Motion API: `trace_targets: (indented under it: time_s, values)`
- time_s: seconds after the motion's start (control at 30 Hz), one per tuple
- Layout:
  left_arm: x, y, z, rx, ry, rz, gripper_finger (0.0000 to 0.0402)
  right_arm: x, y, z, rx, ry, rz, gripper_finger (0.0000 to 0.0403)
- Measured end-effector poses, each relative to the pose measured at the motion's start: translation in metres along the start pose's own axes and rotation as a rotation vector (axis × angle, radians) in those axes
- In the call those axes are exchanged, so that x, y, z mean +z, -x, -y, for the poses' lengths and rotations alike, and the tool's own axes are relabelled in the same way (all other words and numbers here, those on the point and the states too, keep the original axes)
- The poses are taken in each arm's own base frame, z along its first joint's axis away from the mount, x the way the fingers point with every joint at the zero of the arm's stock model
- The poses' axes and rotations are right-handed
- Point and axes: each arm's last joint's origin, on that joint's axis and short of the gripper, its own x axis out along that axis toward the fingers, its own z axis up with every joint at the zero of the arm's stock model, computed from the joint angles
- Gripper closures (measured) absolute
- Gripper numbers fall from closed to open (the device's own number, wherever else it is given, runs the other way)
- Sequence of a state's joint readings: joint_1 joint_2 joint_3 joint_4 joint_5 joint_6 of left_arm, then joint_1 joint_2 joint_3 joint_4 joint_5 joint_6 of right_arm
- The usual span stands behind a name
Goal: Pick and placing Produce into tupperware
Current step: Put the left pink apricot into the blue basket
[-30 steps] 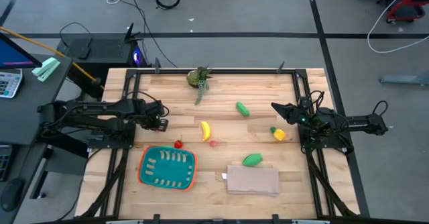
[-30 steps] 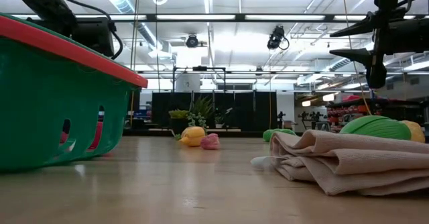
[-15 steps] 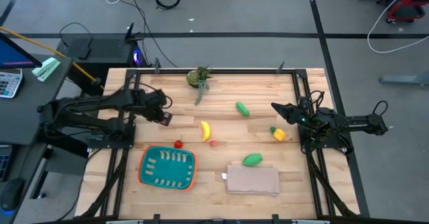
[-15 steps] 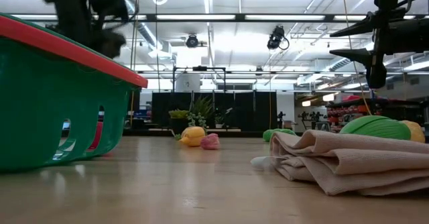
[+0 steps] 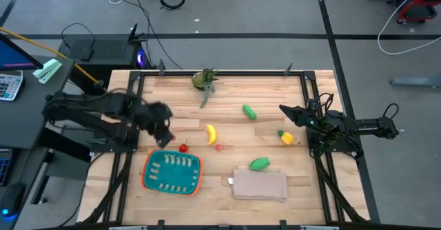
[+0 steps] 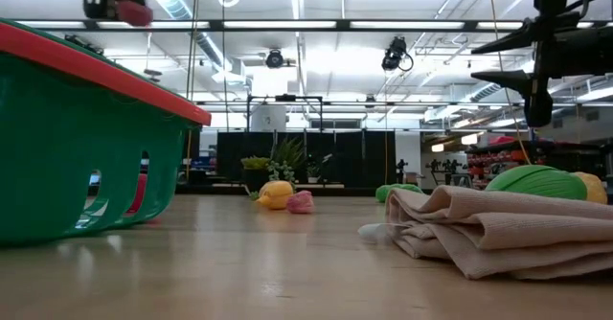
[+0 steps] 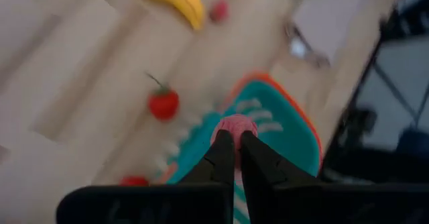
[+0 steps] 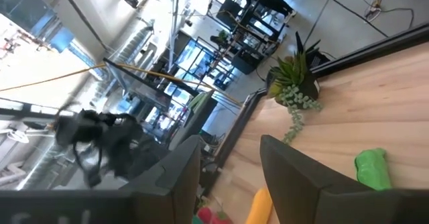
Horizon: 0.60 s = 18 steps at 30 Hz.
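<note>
My left gripper should keep going into the open teal tupperware [image 5: 172, 173] and let go inside it, because the small pinkish-red piece [image 6: 134, 13] is hanging clear above the orange rim.
My left gripper [image 5: 164, 138] hangs over the table just beyond the far edge of the teal, orange-rimmed tupperware [image 5: 172, 172], shut on a small pinkish-red produce piece [image 7: 234, 126]. A yellow banana [image 5: 211, 133], two tiny red pieces [image 5: 183, 148] [image 5: 219, 146], two green pieces [image 5: 249, 111] [image 5: 260, 164] and a yellow piece with a green top [image 5: 285, 137] lie on the wood. My right gripper [image 5: 282, 109] waits open above the table's right side, near the yellow piece. My left gripper pinches the small pinkish-red piece [image 7: 234, 125] between its two fingertips [image 7: 222, 150], coming from above and pointing down. The piece is lifted clear, high over the tupperware's rim [image 6: 105, 71] in the low view.
A folded beige cloth slab [image 5: 260, 185] lies at the near edge, right of the tupperware. A green potted plant [image 5: 205, 82] with a dangling stem stands at the far edge. Bare wood shows between the banana and the tupperware.
My left gripper has risen high above the table, just beyond the tupperware, with the pinkish-red piece between its fingers. The right arm and the produce on the table have kept still.
</note>
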State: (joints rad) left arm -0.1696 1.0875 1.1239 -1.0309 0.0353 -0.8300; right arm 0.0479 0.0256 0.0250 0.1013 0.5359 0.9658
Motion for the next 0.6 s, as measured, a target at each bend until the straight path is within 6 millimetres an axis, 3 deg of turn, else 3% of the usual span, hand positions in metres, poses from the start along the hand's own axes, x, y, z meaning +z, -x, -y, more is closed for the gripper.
trace_targets:
  time_s: [0.23,0.33,0.6]
  values:
    - [-0.038,-0.057,0.033,0.035,-0.170,-0.194,0.0382,0.000,0.000,0.000,-0.007,-0.010,0.005,0.0238]
    - [-0.045,-0.078,0.049,0.012,-0.213,-0.207,0.0386,0.000,0.000,0.001,-0.016,-0.029,0.013,0.0238]
    - [-0.065,-0.135,0.055,0.164,-0.338,-0.348,0.0380,0.000,-0.001,0.001,-0.034,-0.030,0.024,0.0238]
